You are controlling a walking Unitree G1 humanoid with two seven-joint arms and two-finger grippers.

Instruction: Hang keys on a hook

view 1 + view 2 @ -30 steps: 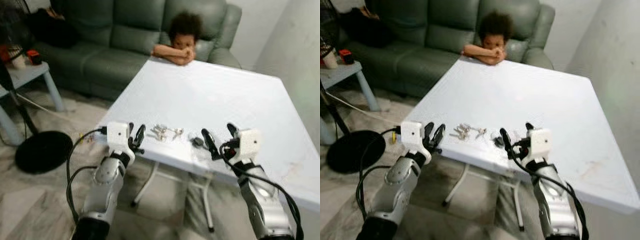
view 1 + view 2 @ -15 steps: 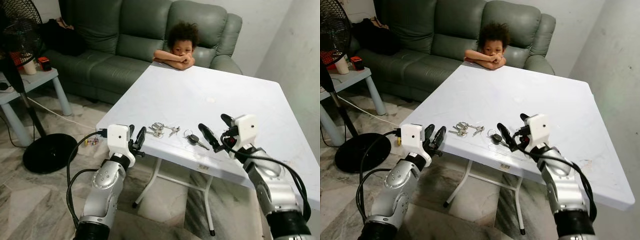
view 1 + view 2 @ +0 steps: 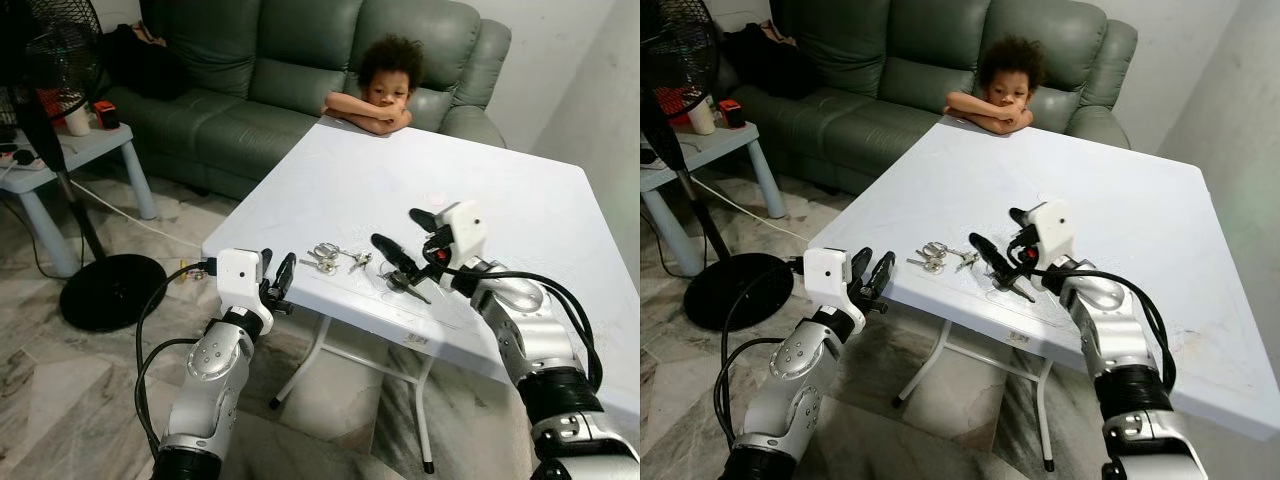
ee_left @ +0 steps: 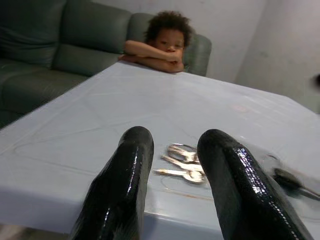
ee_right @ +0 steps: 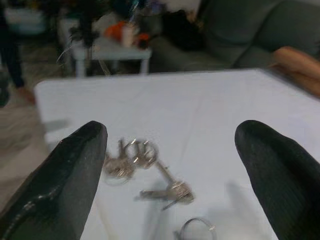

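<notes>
My gripper will leave the silver keys behind when I lift the key ring, since clear white table shows between the two.
A bunch of silver keys lies near the front edge of the white table, with a smaller silver key just right of it. A black key on a ring lies further right. My right gripper hovers wide open just above the black key; the silver keys show between its fingers. My left gripper is held at the table's front edge, left of the keys, with a narrow gap between its fingers. The silver bunch lies a short way ahead of it.
A child leans with folded arms on the table's far edge. Behind is a green sofa. A standing fan with a round black base and a small side table stand to the left. A wall is at the right.
My right gripper has moved forward and left over the table, from the front edge to above the black key. The left gripper has stayed at the edge. The camera has shifted.
</notes>
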